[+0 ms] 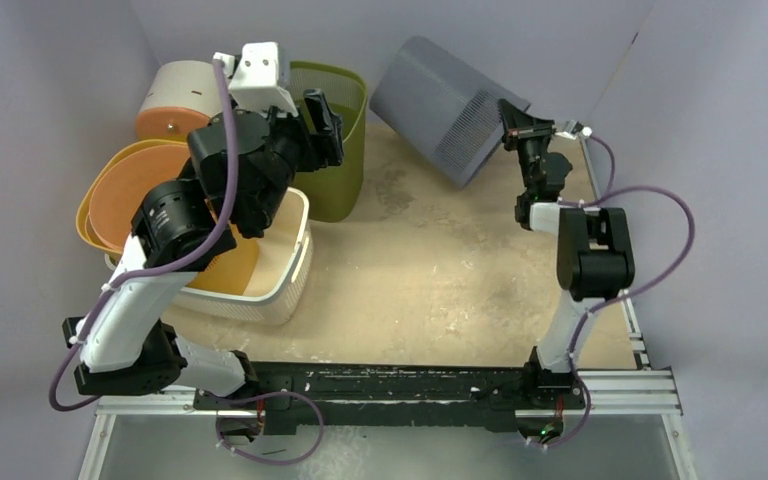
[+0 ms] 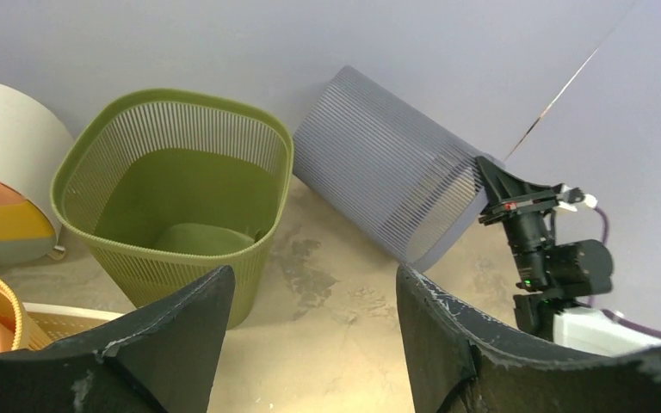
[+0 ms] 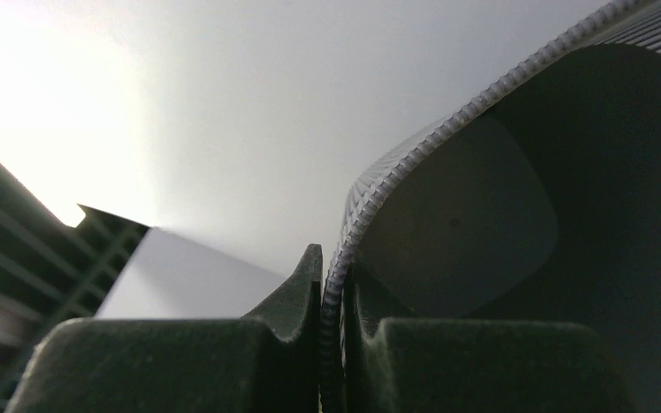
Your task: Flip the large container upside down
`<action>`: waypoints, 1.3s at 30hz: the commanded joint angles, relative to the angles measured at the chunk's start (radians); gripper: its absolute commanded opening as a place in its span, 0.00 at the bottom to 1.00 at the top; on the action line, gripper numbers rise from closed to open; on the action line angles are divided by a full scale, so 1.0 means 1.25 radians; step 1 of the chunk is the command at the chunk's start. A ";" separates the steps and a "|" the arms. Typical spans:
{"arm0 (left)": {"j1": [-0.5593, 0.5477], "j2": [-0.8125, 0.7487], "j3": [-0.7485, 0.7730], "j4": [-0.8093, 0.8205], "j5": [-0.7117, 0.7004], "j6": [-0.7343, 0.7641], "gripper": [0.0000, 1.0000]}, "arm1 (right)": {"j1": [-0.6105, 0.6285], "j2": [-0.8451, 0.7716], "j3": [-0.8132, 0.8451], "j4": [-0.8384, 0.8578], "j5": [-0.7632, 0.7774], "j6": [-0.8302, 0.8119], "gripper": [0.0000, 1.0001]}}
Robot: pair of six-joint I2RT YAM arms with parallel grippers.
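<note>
I should continue to turn the container's rim in my right gripper down until the container tips onto it, as the grey container's open end tips toward clear tabletop.
The large grey ribbed container is tipped on its side at the back of the table, its open end toward the right arm. It also shows in the left wrist view. My right gripper is shut on its rim; in the right wrist view the ribbed rim runs between the two fingers, with the dark inside of the container to the right. My left gripper is open and empty, held above the table beside the green basket, well left of the grey container.
A green slatted basket stands upright at the back. A white basket holds an orange bowl at the left. A white and orange drum lies at the back left. Walls close in behind and on both sides.
</note>
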 commanded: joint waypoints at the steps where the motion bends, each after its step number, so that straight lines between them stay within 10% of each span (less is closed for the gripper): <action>1: 0.000 0.019 0.021 0.007 -0.011 0.025 0.67 | -0.010 0.154 0.072 0.558 -0.084 0.323 0.00; 10: 0.000 0.064 0.028 0.022 -0.016 0.046 0.68 | -0.111 0.145 -0.073 0.559 -0.144 0.334 0.01; 25: 0.000 0.109 -0.040 0.086 0.020 0.062 0.69 | -0.307 0.124 -0.263 0.557 -0.365 0.283 0.38; 39: 0.001 0.150 -0.112 0.117 0.106 0.018 0.69 | -0.391 0.175 -0.373 0.557 -0.481 0.186 0.44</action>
